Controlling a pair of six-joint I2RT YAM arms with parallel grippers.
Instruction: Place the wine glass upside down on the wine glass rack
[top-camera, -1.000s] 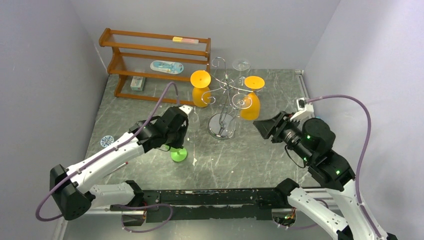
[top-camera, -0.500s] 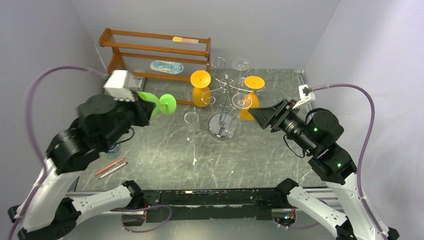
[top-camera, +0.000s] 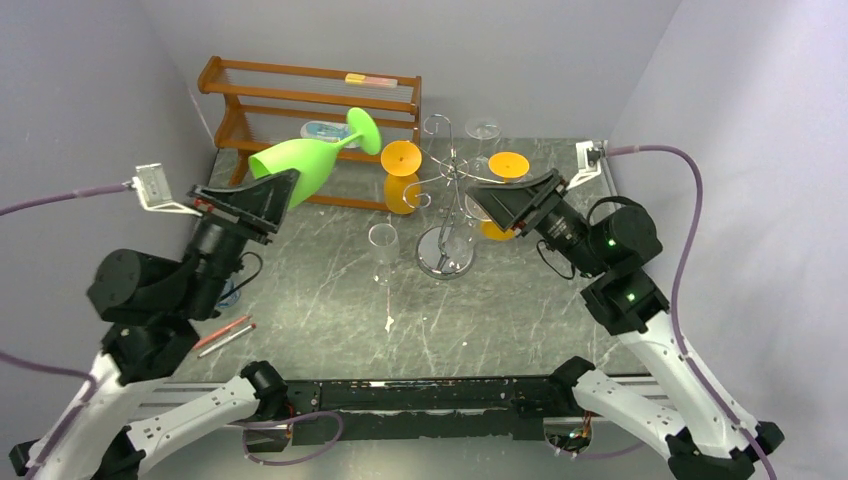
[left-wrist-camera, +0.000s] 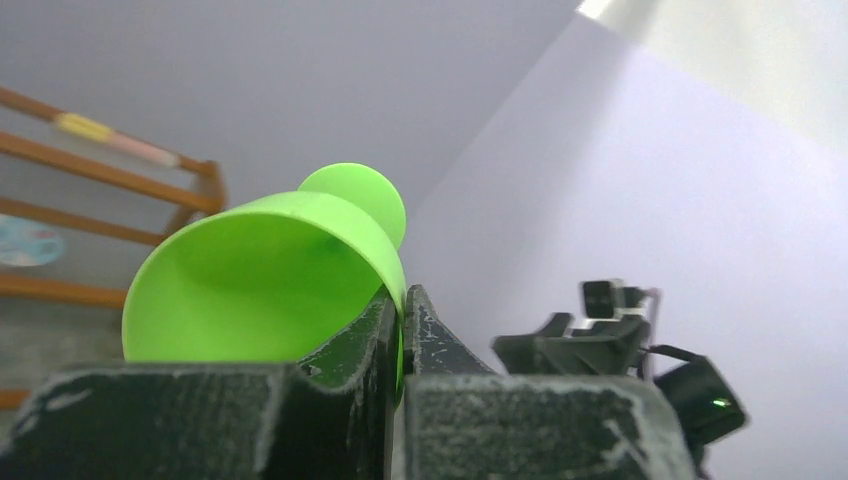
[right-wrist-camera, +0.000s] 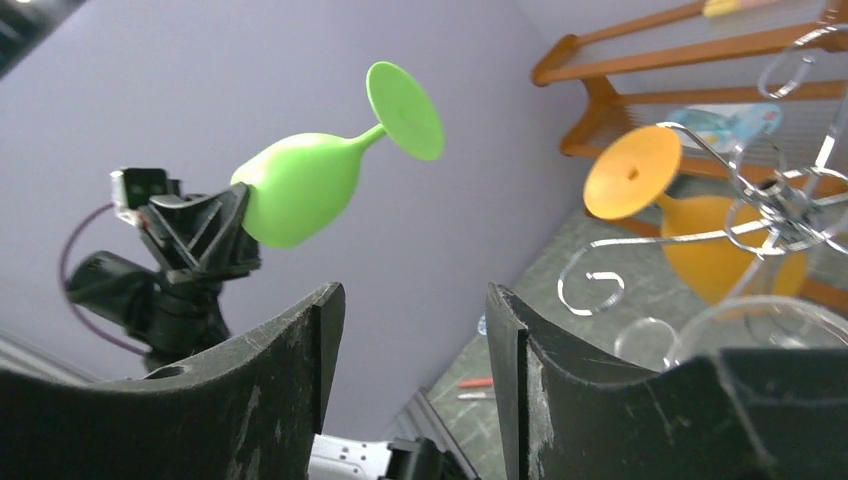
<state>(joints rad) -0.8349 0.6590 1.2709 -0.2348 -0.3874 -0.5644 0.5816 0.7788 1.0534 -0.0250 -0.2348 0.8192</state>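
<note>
My right gripper should keep moving toward the stem (top-camera: 350, 139) of the green glass until its fingers close there, because my left gripper is holding the bowl's rim (top-camera: 258, 165) and leaves that stem free.
The green wine glass (top-camera: 305, 160) hangs in the air left of the rack, lying almost sideways with its foot (top-camera: 363, 130) toward the back right. My left gripper (top-camera: 275, 190) is shut on the bowl's rim, one finger inside the bowl and one outside (left-wrist-camera: 403, 300). The chrome wine glass rack (top-camera: 445, 200) stands mid-table on a round base (top-camera: 443, 262), and two orange glasses (top-camera: 401, 175) hang upside down from its arms. My right gripper (top-camera: 500, 200) is open and empty beside the rack's right side. In the right wrist view the green glass (right-wrist-camera: 300, 185) shows above the left-hand finger.
A brown wooden shelf (top-camera: 310, 110) stands at the back left, just behind the raised glass. A clear glass (top-camera: 382, 240) stands on the table left of the rack base, another (top-camera: 483, 130) behind the rack. Two pens (top-camera: 225, 335) lie near the front left.
My left arm has lifted the green glass off the table, swung it up and back and tipped it sideways. My right gripper has moved up-left toward the rack and stayed open.
</note>
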